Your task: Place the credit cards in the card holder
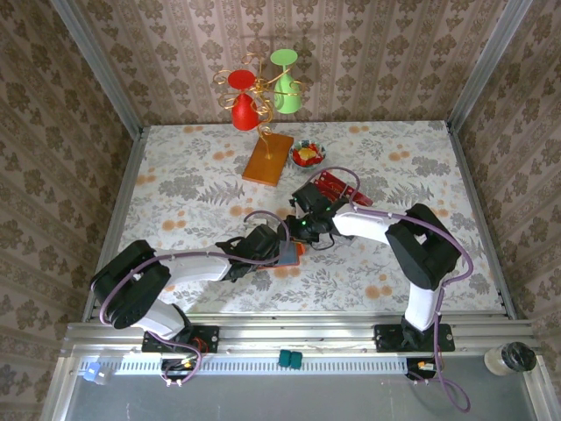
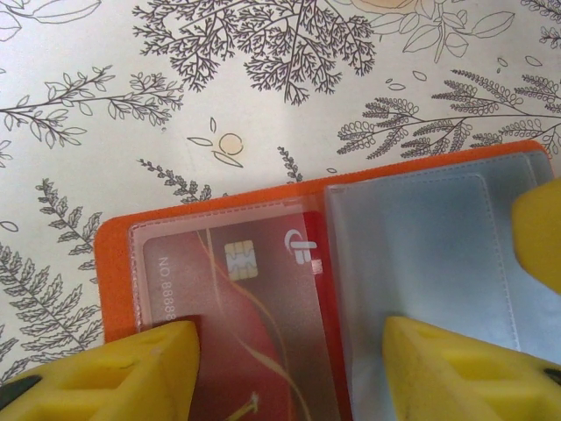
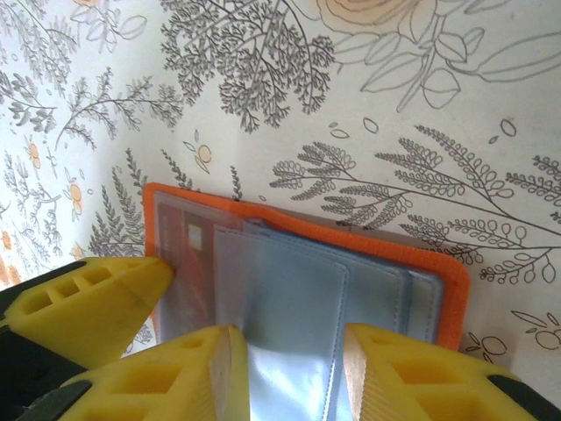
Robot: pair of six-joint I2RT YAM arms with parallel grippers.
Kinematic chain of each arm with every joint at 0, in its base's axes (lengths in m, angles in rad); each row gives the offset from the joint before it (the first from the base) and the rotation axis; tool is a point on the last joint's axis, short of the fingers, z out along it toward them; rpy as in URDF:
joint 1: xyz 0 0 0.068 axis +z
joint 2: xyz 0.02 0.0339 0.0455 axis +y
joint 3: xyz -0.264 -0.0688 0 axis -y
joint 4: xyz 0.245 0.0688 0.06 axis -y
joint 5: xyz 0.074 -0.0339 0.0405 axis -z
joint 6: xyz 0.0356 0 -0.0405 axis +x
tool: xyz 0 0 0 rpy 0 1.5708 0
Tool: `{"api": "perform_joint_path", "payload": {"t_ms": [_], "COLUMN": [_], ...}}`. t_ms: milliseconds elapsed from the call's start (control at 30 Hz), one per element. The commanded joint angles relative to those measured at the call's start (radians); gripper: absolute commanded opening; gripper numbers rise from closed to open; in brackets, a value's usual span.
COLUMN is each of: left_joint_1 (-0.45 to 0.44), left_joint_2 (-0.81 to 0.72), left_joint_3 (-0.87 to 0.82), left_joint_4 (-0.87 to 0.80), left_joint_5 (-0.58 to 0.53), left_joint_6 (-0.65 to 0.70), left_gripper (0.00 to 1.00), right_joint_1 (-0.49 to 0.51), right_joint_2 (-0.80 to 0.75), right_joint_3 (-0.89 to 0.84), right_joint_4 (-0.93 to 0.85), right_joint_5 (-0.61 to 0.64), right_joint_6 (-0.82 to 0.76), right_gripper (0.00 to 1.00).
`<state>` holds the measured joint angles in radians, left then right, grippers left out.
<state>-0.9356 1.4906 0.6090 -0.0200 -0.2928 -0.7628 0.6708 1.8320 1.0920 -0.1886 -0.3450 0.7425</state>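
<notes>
I should move my left gripper back to the orange edge (image 2: 115, 276) while my right gripper turns the page over, because my left gripper is straddling the red card and blue page (image 2: 329, 289).
The orange card holder (image 1: 291, 255) lies open on the flowered tablecloth between both arms. In the left wrist view its orange cover (image 2: 114, 263) frames a clear left pocket holding a red credit card (image 2: 254, 307) with a chip, and greyish-blue pocket pages (image 2: 421, 254) lie to the right. My left gripper (image 2: 289, 351) is open and straddles the holder, one finger over the card, the other over the blue page. My right gripper (image 3: 289, 360) is open, with a blue page (image 3: 289, 298) between its fingers. A red box with compartments lies behind the right gripper (image 1: 302, 230).
An orange-brown wooden board (image 1: 268, 158) and a small bowl (image 1: 307, 154) sit at the back, with a wire stand carrying red and green glasses (image 1: 263, 88) behind them. Patterned walls close in the table on three sides.
</notes>
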Motion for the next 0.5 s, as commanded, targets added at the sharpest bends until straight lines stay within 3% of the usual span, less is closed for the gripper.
{"api": "perform_joint_path", "payload": {"t_ms": [0, 467], "left_joint_1": [-0.003, -0.004], "left_joint_2": [0.021, 0.012], "left_joint_3": [-0.028, -0.022], "left_joint_4": [-0.037, -0.040], "left_joint_5": [0.019, 0.021], "left_joint_6": [0.001, 0.004], "left_gripper": [0.58, 0.58], "right_joint_1": [-0.003, -0.003], "right_joint_2": [0.020, 0.060], "right_joint_3": [-0.016, -0.003], "right_joint_4": [0.028, 0.063], "right_joint_5": [-0.014, -0.084], "right_joint_6": [0.027, 0.044], "right_gripper": [0.40, 0.36]}}
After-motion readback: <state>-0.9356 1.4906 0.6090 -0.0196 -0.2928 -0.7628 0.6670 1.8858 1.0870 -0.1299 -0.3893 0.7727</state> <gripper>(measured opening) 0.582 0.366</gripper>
